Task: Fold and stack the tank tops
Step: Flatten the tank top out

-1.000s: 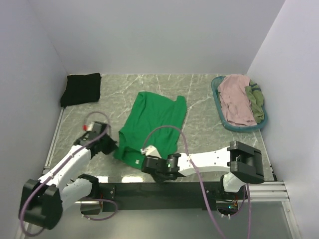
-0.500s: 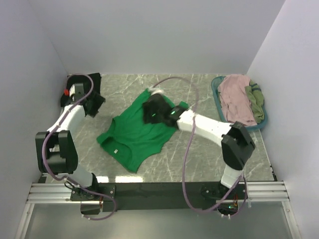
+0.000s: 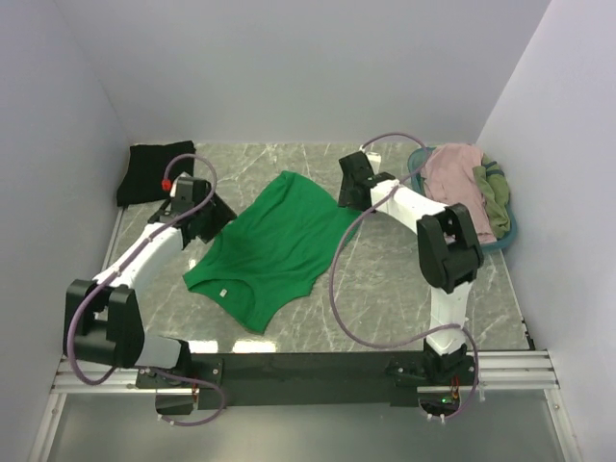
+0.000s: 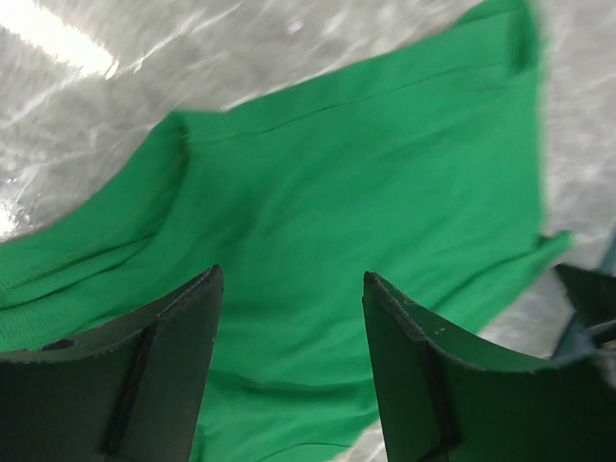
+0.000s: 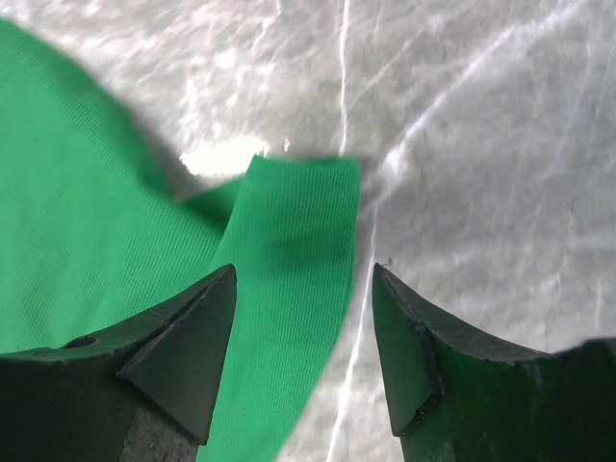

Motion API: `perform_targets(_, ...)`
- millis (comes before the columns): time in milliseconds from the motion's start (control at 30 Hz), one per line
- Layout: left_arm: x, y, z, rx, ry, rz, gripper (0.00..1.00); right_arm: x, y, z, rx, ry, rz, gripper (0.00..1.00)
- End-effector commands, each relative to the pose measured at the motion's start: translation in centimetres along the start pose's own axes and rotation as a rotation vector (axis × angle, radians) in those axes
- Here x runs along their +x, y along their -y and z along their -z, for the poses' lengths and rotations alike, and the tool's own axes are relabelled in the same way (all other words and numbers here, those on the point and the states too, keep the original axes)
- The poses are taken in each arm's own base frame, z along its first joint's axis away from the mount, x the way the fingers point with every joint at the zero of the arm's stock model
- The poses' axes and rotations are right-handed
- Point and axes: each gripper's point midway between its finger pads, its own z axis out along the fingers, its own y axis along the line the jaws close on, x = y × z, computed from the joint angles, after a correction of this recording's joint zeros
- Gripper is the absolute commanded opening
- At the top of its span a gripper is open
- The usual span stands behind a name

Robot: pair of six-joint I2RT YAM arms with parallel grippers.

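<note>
The green tank top [image 3: 287, 237] is lying at a slant. Next, I pinch its hem corner [image 5: 327, 217] with my right gripper and its neck end with my left gripper to turn it straight before I fold it.
A bright green tank top [image 3: 274, 245] lies spread flat and slanted across the middle of the marble table. My left gripper [image 3: 219, 216] hovers open at its left edge; in the left wrist view the fingers [image 4: 168, 356] stand apart over green cloth [image 4: 385, 173] with nothing between them. My right gripper [image 3: 346, 192] is open at the top's back right corner, over the end of the hem [image 5: 298, 221]. A folded black tank top [image 3: 154, 171] lies at the back left. A dusty pink top [image 3: 452, 188] and an olive top [image 3: 493, 197] lie in the basket.
The teal oval basket [image 3: 470, 250] stands at the back right, close to the right arm's elbow. White walls close in the table on the left, back and right. Bare marble [image 3: 404, 289] shows in front of the basket.
Both arms have swung from the near edge toward the back. The green top was dragged and now lies spread on a slant. Both grippers have opened and let go of it.
</note>
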Motion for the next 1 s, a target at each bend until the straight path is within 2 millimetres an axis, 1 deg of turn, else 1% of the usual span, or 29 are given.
perform_targets(0, 0.4, 0.8, -1.6, 0.056, -0.025, -0.015, 0.66, -3.1, 0.7, -0.8, 0.029, 0.041, -0.017, 0.65)
perform_targets(33, 0.4, 1.8, -2.2, 0.098, -0.034, -0.033, 0.66, -3.4, 0.5, -1.5, 0.021, 0.035, -0.025, 0.65)
perform_targets(67, 0.8, 3.3, -2.3, 0.131, -0.069, -0.049, 0.65, -3.3, 0.4, -1.8, 0.014, 0.018, -0.024, 0.65)
perform_targets(100, 1.8, 3.2, -3.4, 0.108, -0.112, -0.06, 0.63, -4.1, 0.3, -2.0, 0.013, 0.029, -0.028, 0.65)
perform_targets(133, 2.2, 3.7, -3.7, 0.106, -0.125, -0.077, 0.63, -3.8, 0.4, -2.9, 0.022, 0.013, -0.021, 0.65)
perform_targets(167, 3.2, 4.5, -3.6, 0.109, -0.14, -0.103, 0.63, -3.5, 0.6, -3.1, 0.031, -0.01, -0.015, 0.64)
perform_targets(200, 3.8, 4.5, -3.7, 0.104, -0.144, -0.111, 0.63, -3.5, 0.5, -3.2, 0.029, -0.016, -0.009, 0.61)
perform_targets(233, 4.5, 4.6, -3.5, 0.106, -0.158, -0.116, 0.63, -3.1, 0.7, -3.4, 0.035, -0.023, -0.006, 0.54)
perform_targets(267, 6.1, 4.3, -3.3, 0.095, -0.188, -0.116, 0.62, -3.2, 0.6, -3.5, 0.026, -0.012, -0.011, 0.47)
perform_targets(300, 6.7, 4.5, -2.9, 0.105, -0.209, -0.116, 0.61, -2.3, 1.0, -3.4, 0.023, -0.025, -0.015, 0.22)
perform_targets(333, 7.5, 4.3, -2.6, 0.104, -0.224, -0.119, 0.61, -2.0, 1.1, -3.4, 0.018, -0.027, -0.019, 0.1)
perform_targets(367, 8.9, 3.8, -2.3, 0.095, -0.25, -0.122, 0.62, -1.9, 1.4, -3.5, 0.014, -0.024, -0.029, 0.01)
perform_targets(400, 9.2, 3.9, -1.5, 0.108, -0.252, -0.122, 0.62, -0.7, 1.8, -3.7, 0.02, -0.046, -0.027, 0.0)
perform_targets(433, 10.0, 3.6, -1.2, 0.106, -0.266, -0.125, 0.62, -0.6, 2.1, -3.6, 0.019, -0.045, -0.028, 0.0)
perform_targets(467, 11.2, 2.9, -0.8, 0.092, -0.291, -0.126, 0.63, -0.6, 2.7, -3.5, 0.024, -0.041, -0.038, 0.0)
perform_targets(500, 11.5, 2.9, 0.1, 0.101, -0.292, -0.13, 0.63, 0.7, 3.4, -3.6, 0.037, -0.061, -0.038, 0.0)
perform_targets(533, 11.9, 2.6, 0.4, 0.098, -0.293, -0.136, 0.64, 0.1, 3.8, -2.8, 0.03, -0.037, -0.051, 0.0)
perform_targets(567, 13.0, 2.1, 1.2, 0.099, -0.308, -0.14, 0.65, -0.2, 4.2, -2.7, 0.02, -0.025, -0.072, 0.05)
perform_targets(600, 13.6, 1.8, 1.5, 0.105, -0.318, -0.144, 0.66, 0.5, 4.7, -2.5, 0.019, -0.033, -0.075, 0.2)
perform_targets(633, 14.0, 1.5, 1.8, 0.101, -0.318, -0.149, 0.67, -0.4, 4.7, -1.5, 0.004, -0.003, -0.082, 0.31)
perform_targets(667, 15.4, 0.5, 2.1, 0.077, -0.341, -0.159, 0.69, -0.7, 4.7, -1.1, -0.004, 0.015, -0.086, 0.39)
perform_targets(700, 15.8, 0.2, 2.4, 0.066, -0.345, -0.164, 0.69, -0.9, 4.5, -0.4, -0.023, 0.022, -0.086, 0.47)
perform_targets(733, 16.5, -1.3, 2.5, 0.011, -0.35, -0.181, 0.69, -1.0, 4.5, -0.1, -0.033, 0.025, -0.086, 0.49)
perform_targets(800, 17.0, -2.1, 3.1, -0.029, -0.354, -0.163, 0.68, -1.3, 3.9, 0.5, -0.071, 0.036, -0.092, 0.53)
perform_targets(833, 17.0, -3.1, 3.3, -0.069, -0.34, -0.169, 0.68, -1.2, 3.8, 0.5, -0.077, 0.035, -0.091, 0.54)
perform_targets(867, 16.9, -3.2, 3.7, -0.075, -0.316, -0.165, 0.68, -1.4, 3.6, 0.4, -0.086, 0.038, -0.096, 0.55)
perform_targets(933, 17.6, -3.5, 4.2, -0.077, -0.329, -0.172, 0.68, -0.9, 3.0, 0.1, -0.112, 0.022, -0.097, 0.55)
perform_targets(967, 17.8, -4.0, 4.4, -0.1, -0.337, -0.174, 0.67, -0.6, 3.0, -0.1, -0.112, 0.012, -0.101, 0.56)
